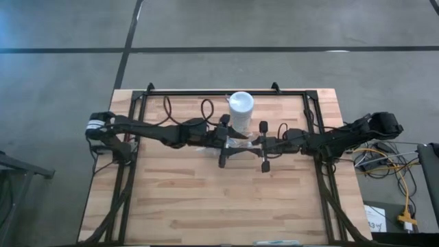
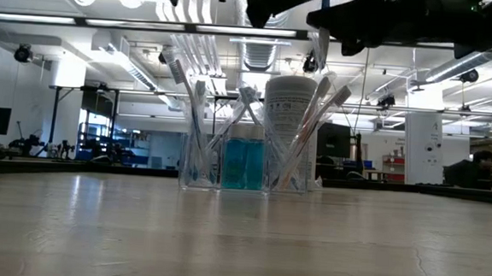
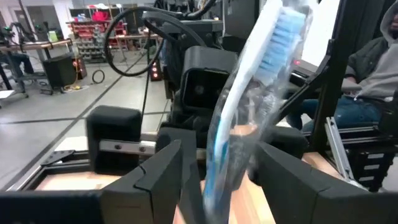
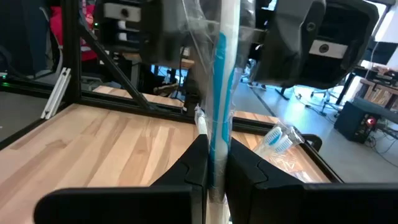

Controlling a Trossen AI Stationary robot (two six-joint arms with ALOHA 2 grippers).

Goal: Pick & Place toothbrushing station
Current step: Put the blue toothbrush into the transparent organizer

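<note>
My left gripper should take the wrapped toothbrush's handle (image 4: 221, 127), which my right gripper still pinches between my left gripper's open fingers, and lower it into the clear holder (image 2: 287, 168).
Both arms meet over the middle of the table (image 1: 206, 206). My right gripper (image 4: 217, 168) (image 1: 259, 143) is shut on a pale toothbrush (image 4: 222, 93) in a clear wrapper. In the left wrist view a wrapped toothbrush (image 3: 261, 56), blue bristles up, stands between the fingers of my open left gripper (image 3: 221, 180) (image 1: 226, 142). It is the same brush. Below, a clear holder (image 2: 201, 165) with several toothbrushes, teal bottles (image 2: 243, 163) and a large white tub (image 2: 290, 115) (image 1: 241, 104) stand on the table. My right gripper pinches the wrapped toothbrush's handle (image 4: 219, 134) between its two fingers. The fingers come level from the table's right side and lie across the brush. The brush stands nearly upright in the hold, clear of the table.
Another wrapped toothbrush head (image 4: 280, 138) shows low beside my right gripper. A black frame (image 1: 226, 92) runs round the table's far and side edges. The near half of the wooden top is bare. A seated person (image 3: 373, 74) is in the room beyond.
</note>
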